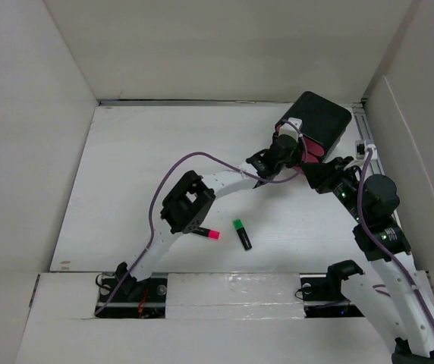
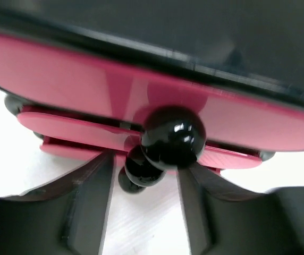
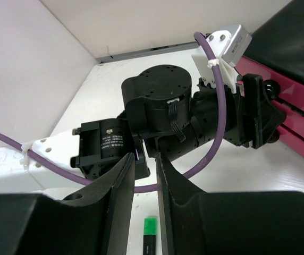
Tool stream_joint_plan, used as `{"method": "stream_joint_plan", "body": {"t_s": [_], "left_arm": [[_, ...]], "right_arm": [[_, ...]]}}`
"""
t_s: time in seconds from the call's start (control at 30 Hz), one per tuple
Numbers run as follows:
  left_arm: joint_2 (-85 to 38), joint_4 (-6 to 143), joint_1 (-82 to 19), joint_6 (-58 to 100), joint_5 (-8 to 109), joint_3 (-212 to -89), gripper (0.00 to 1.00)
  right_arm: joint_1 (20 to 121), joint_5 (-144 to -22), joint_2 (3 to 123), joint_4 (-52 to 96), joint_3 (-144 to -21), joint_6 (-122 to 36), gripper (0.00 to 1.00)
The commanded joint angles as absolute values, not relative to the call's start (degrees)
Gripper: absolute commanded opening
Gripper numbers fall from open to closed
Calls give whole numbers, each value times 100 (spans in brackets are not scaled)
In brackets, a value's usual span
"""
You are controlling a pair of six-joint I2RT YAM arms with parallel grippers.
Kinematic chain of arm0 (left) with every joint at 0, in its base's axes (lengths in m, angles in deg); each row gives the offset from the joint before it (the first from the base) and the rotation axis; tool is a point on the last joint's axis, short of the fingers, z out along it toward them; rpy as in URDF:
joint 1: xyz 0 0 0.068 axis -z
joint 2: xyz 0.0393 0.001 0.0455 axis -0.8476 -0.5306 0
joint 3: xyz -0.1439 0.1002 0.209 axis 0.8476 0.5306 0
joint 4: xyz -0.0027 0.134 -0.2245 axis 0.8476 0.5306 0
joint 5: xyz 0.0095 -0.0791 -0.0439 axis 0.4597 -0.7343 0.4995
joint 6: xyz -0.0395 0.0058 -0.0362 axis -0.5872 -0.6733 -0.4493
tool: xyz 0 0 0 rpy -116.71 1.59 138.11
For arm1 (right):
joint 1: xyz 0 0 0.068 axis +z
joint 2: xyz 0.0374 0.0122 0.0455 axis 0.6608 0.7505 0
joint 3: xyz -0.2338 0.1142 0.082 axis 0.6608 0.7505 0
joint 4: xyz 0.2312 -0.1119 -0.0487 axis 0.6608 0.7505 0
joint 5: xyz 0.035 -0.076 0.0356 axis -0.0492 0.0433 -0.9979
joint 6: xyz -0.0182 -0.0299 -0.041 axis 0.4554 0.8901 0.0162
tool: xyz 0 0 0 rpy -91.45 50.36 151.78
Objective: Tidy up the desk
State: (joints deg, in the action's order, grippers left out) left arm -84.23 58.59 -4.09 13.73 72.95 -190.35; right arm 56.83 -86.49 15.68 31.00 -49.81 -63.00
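Note:
My left gripper's fingers are around the middle drawer's knob (image 2: 143, 167), which is too high for the bottom drawer. Next, I open them, move lower and pull the bottom knob (image 2: 128, 182).
On the white desk (image 1: 126, 167), a black box (image 1: 325, 117) with pink drawers (image 1: 312, 148) stands at the back right. My left gripper (image 1: 289, 144) reaches to the drawer fronts. In the left wrist view, its fingers (image 2: 91, 202) stand apart just below a glossy black knob (image 2: 173, 137) on a pink drawer front (image 2: 88, 85); the left finger is clear of the knob. My right gripper (image 1: 314, 177) hovers just in front of the box. Its jaws (image 3: 145, 159) are narrowly parted with nothing between them.
A green-capped highlighter (image 1: 242, 233) and a pink-capped one (image 1: 208, 233) lie on the desk near the front middle, the pink one partly under the left arm. White panel walls enclose the desk. The left arm's purple cable (image 1: 202, 158) loops above the surface.

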Motion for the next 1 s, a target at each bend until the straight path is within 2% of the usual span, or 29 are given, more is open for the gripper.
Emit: {"method": "stream_joint_plan", "body": {"t_s": [0.0, 0.2, 0.3, 0.43, 0.5, 0.67, 0.8, 0.87, 0.93, 0.97], "left_arm": [[-8372, 5259, -469, 1253, 7554, -19343, 49], [-8503, 5241, -469, 1235, 7511, -19484, 66], [-8504, 5267, -469, 1253, 7528, -19440, 67], [-8118, 4987, -469, 1261, 7554, -18844, 65], [-7696, 4689, -469, 1261, 7598, -18194, 62], [-6529, 4029, -469, 1200, 7669, -16561, 62], [-6113, 3799, -469, 1226, 7494, -15899, 64], [-6218, 3914, -469, 1332, 7220, -15871, 62], [-6445, 4255, -469, 1463, 6985, -16055, 55], [-6690, 4396, -469, 1490, 6913, -16334, 52]], "right_arm": [[5736, -8634, 1565, 2904, -5135, -6298, 29], [5736, -8590, 1565, 2869, -5108, -6307, 29], [5736, -8573, 1565, 2869, -5091, -6307, 29], [5736, -8537, 1538, 2869, -5073, -6298, 29], [5736, -8537, 1547, 2852, -5064, -6298, 29], [5736, -8590, 1617, 2738, -4985, -6315, 29], [5736, -8687, 1679, 2676, -4959, -6342, 29], [5736, -8678, 1670, 2632, -4933, -6351, 29], [5736, -8687, 1679, 2536, -4863, -6403, 24], [5736, -8687, 1696, 2483, -4845, -6412, 14]]}}
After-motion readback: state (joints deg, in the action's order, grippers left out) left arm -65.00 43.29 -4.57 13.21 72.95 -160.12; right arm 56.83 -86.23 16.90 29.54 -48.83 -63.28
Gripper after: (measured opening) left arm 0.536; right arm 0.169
